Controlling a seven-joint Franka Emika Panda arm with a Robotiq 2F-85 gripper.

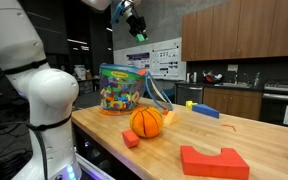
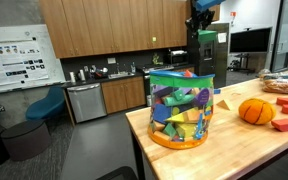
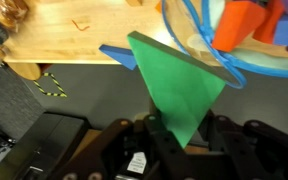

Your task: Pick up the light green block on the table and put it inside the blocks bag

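The light green block is held higher than the bag's open rim (image 2: 182,74), so my gripper keeps moving across and down, and lets go over the blocks inside.
My gripper (image 1: 137,28) is high above the table (image 1: 249,135), shut on the light green block (image 1: 141,37). It hangs above and just to one side of the blocks bag (image 1: 121,88), a clear bag with a green-and-yellow top band that is full of multicoloured blocks. In the wrist view the green block (image 3: 179,85) is a triangular wedge pinched between the fingers (image 3: 184,135). The bag's open blue rim (image 3: 246,62) lies just beyond its tip. In an exterior view the gripper (image 2: 202,14) is above the bag (image 2: 181,108).
An orange ball (image 1: 146,121) sits next to the bag, also seen in an exterior view (image 2: 255,111). Red blocks (image 1: 214,162) (image 1: 131,139), a blue block (image 1: 205,111) and a yellow block (image 1: 190,104) lie on the table. The table edge (image 3: 74,62) drops to the floor.
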